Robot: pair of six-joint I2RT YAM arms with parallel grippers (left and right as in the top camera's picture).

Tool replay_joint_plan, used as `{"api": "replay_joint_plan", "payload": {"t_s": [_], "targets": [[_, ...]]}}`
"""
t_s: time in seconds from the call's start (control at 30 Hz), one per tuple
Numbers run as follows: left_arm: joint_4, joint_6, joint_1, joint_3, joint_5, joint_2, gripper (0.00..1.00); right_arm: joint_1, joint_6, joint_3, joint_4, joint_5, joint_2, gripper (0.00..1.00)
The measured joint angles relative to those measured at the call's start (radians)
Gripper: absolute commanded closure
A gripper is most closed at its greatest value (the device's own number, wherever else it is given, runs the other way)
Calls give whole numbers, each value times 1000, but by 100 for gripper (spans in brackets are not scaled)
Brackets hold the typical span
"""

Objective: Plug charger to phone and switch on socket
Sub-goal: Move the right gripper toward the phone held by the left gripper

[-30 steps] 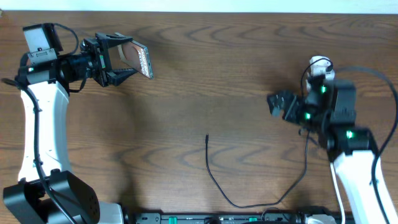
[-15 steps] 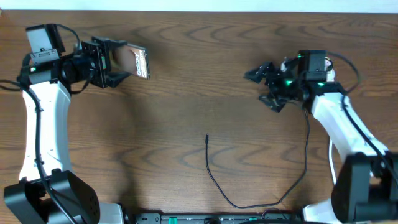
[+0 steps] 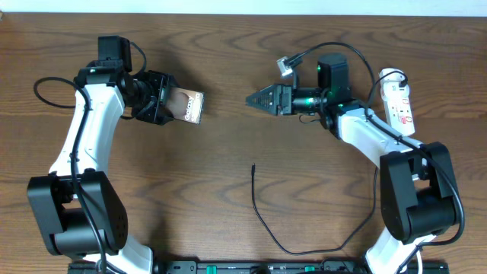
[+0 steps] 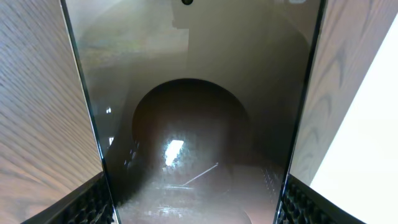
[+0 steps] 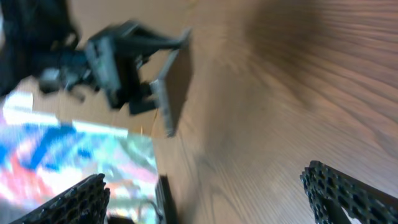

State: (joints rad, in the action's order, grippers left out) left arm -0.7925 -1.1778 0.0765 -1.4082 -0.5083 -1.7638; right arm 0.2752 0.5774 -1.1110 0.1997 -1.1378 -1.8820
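Note:
Much of the phone (image 3: 176, 100) sticks out of my left gripper, so my right gripper should take the phone's loose end (image 3: 195, 108) before my left gripper opens and backs off.
My left gripper (image 3: 169, 106) is shut on the phone (image 3: 189, 107) and holds it above the table at the upper left. In the left wrist view the phone's dark glossy face (image 4: 193, 118) fills the space between the fingers (image 4: 199, 208). My right gripper (image 3: 254, 100) is open and empty, stretched out level toward the phone with a gap between them. The right wrist view (image 5: 211, 196) shows the phone edge-on (image 5: 175, 84). The charger, a thin black cable (image 3: 268, 228), lies on the table with its tip (image 3: 253, 167) pointing away, below both grippers. The socket (image 3: 400, 100), a white power strip, lies at the far right.
The brown wooden table (image 3: 228, 53) carries everything. The right arm's own black cable (image 3: 374, 194) hangs beside the charger's far end. A black rail (image 3: 251, 268) runs along the table's near edge.
My left gripper lowered the phone, turning it. My right arm swung from beside the socket to the table's middle and now points left at the phone.

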Motion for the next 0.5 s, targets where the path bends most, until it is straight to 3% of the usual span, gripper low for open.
{"api": "replay_joint_plan", "payload": {"t_s": [0.5], "targets": [[0, -42, -49, 0, 134, 0, 93, 175, -5, 0, 116, 174, 0, 1]]}}
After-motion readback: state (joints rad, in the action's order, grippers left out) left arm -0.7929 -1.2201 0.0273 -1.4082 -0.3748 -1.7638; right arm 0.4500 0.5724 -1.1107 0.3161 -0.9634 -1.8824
